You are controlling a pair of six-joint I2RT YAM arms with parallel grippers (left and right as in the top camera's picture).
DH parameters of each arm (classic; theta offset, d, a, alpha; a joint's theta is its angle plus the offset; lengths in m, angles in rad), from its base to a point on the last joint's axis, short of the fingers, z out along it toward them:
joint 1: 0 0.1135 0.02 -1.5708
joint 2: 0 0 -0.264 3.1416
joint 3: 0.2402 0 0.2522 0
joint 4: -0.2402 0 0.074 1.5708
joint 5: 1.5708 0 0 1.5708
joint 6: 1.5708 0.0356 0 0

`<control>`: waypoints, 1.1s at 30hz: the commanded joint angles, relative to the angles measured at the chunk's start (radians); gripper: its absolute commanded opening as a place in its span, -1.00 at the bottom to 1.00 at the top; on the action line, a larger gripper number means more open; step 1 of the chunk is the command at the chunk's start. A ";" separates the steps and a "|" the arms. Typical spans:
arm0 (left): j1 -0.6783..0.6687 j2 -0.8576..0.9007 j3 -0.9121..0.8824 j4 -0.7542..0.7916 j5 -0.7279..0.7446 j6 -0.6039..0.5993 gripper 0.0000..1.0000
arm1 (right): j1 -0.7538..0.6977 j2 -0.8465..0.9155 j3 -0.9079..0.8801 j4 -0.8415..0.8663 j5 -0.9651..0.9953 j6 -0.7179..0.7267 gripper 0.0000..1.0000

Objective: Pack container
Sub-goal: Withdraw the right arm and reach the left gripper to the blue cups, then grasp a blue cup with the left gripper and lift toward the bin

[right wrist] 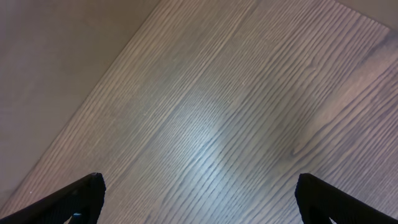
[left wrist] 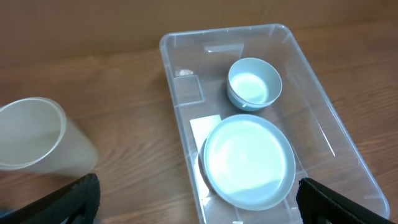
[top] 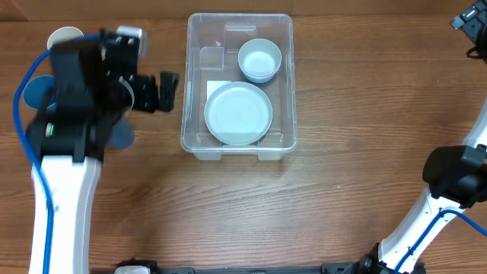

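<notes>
The blue cups are on the other side of the container from my right gripper, so my left gripper should set the blue cup closest to the container upright next to the bowl.
The clear plastic container stands at the back middle of the table. Inside it are a white plate near the front and a white bowl behind it, with a white label partly under the plate. The left wrist view also shows the container, the plate and the bowl. My left gripper is open and empty, just left of the container and above the table; its fingers are spread wide. My right gripper is far off at the back right, open and empty over bare wood.
A cream cup stands at the back left, and it also shows in the left wrist view. Blue round items lie partly hidden under the left arm. The right arm's base is at the front edge, right of the middle.
</notes>
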 commanded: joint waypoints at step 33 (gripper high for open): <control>0.007 0.423 0.435 -0.441 -0.270 -0.206 -0.92 | -0.001 -0.021 0.019 0.005 0.004 0.005 1.00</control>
